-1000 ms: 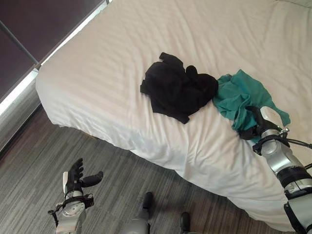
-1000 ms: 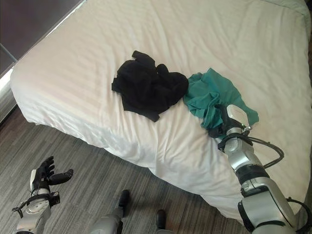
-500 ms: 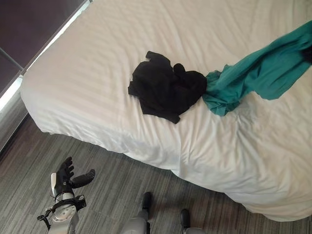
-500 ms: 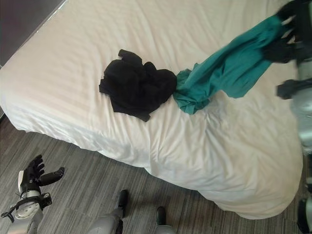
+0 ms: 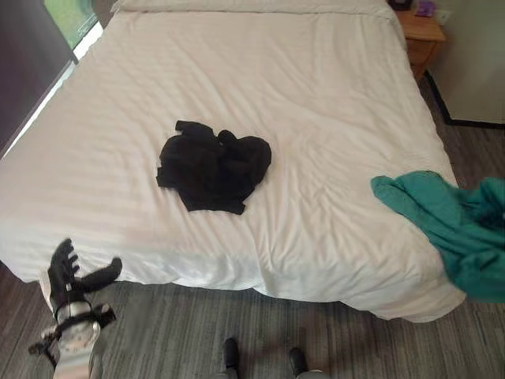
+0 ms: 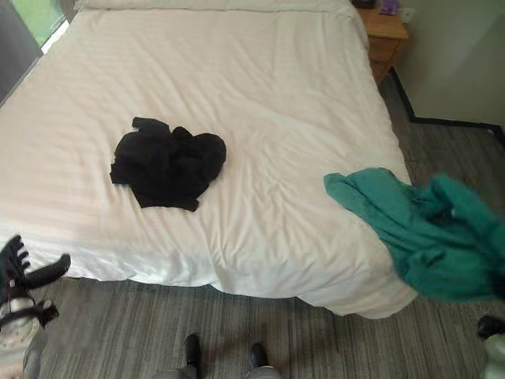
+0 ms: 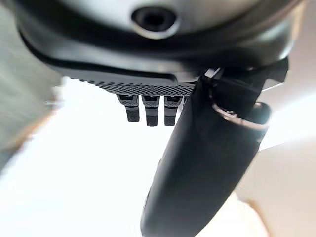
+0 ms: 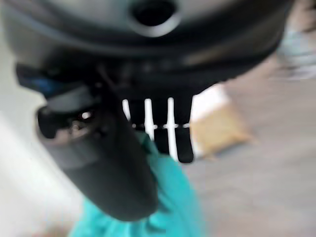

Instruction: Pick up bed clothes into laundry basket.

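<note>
The black garment [image 5: 213, 167] will droop in a short, loose heap when I carry it, because the garment's short ends [image 5: 218, 205] lie bunched close together.
A crumpled black garment [image 5: 211, 162] lies in a heap on the white bed [image 5: 316, 95], left of its middle. A teal garment [image 6: 418, 229] hangs over the bed's near right corner, part of it bunched up in the air past the edge. In the right wrist view, my right hand [image 8: 103, 163] has its thumb and fingers closed on the teal cloth [image 8: 173, 202]. My left hand [image 5: 75, 276] is low at the bed's near left edge, fingers spread and empty, thumb out [image 7: 197, 163].
A wooden nightstand [image 5: 422, 31] stands at the bed's far right corner, against a pale wall [image 5: 473, 63]. Grey striped floor [image 5: 355, 339] runs along the near side and the right of the bed. A window [image 5: 67, 12] is at the far left.
The camera has swung right and taken in more of the bed. My right hand has dragged the teal garment away from the black heap to the bed's right corner. The left hand stays low.
</note>
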